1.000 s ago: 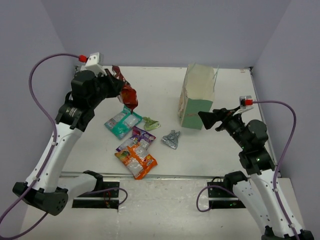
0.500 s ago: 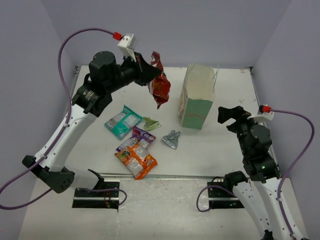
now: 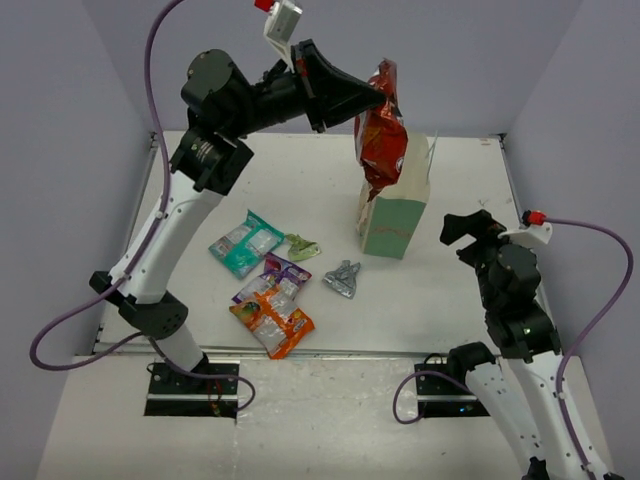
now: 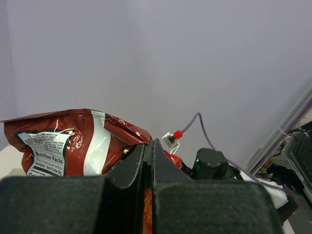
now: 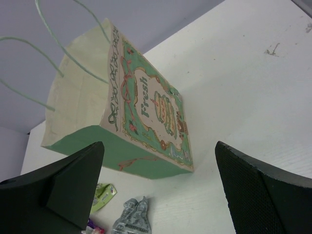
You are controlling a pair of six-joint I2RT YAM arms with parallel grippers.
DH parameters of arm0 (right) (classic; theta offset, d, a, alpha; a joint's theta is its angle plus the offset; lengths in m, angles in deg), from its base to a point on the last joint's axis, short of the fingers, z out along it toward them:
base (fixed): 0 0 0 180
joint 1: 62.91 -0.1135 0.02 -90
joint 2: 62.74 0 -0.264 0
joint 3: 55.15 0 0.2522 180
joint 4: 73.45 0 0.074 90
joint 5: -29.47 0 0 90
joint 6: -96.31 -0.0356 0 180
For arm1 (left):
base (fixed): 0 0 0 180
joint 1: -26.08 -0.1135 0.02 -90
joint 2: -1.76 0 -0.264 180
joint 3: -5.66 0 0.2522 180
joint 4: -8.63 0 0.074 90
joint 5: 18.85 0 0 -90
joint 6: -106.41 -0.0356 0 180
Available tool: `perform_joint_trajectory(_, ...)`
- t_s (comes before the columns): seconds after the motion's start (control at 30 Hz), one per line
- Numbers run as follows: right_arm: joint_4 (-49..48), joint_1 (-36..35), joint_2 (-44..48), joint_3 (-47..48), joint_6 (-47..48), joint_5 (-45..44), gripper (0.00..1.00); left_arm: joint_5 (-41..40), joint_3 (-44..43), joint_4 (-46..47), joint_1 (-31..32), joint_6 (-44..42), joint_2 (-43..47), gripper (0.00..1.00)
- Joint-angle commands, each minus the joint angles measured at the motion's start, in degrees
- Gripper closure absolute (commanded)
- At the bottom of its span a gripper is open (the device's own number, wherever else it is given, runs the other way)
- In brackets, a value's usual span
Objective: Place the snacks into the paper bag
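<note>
My left gripper is holding the red packet (image 3: 382,146), which hangs narrow end down at the paper bag's opening. It should keep moving over the opening's middle (image 3: 411,166) and let go there.
My left gripper (image 3: 378,92) is shut on the top edge of the red packet (image 3: 382,135), which hangs in the air over the open mouth of the mint-green paper bag (image 3: 392,222). The left wrist view shows the red packet (image 4: 73,144) pinched between shut jaws. The teal packet (image 3: 245,243), green packet (image 3: 302,245), silver packet (image 3: 342,279), purple packet (image 3: 270,277) and orange packet (image 3: 274,320) lie on the table left of the bag. My right gripper (image 3: 462,226) is open and empty, just right of the bag (image 5: 141,117).
The bag stands upright at the back centre of the white table (image 3: 450,290). Its thin handles (image 5: 63,63) stick up. Grey walls close in the back and sides.
My left arm has swung up and to the right, carrying the red packet from above the table's left back to over the bag. The right gripper pulled back from the bag earlier and has since stayed put.
</note>
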Motion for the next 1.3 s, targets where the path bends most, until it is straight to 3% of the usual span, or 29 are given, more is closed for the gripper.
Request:
perform_joint_trajectory(0.0, -0.94, -0.15, 1.13, 0.92, -0.19, -1.5, 0.01, 7.36, -8.14, 7.68, 0.23, 6.71, -5.48, 1.0)
perform_joint_trajectory(0.17, -1.03, -0.15, 2.19, 1.09, 0.43, -1.24, 0.01, 11.06, -9.03, 20.67, 0.15, 15.15, -12.42, 1.0)
perform_joint_trajectory(0.27, -1.03, -0.15, 2.71, 1.18, 0.61, -1.06, 0.01, 11.33, -11.84, 23.77, 0.15, 18.14, -16.81, 1.0)
perform_joint_trajectory(0.87, -2.7, -0.24, 4.21, 0.3, 0.52, 1.13, 0.01, 10.71, -9.39, 28.7, -4.86, 17.27, -26.06, 1.0)
perform_joint_trajectory(1.1, -2.96, -0.15, 4.65, -0.23, 0.52, 1.22, 0.01, 13.43, -10.09, 35.29, -6.8, 23.94, -31.42, 1.0)
perform_joint_trajectory(1.27, -2.79, -0.15, 4.91, -0.32, 0.87, 0.96, 0.01, 13.44, -10.62, 35.3, -7.24, 23.16, -33.53, 1.0)
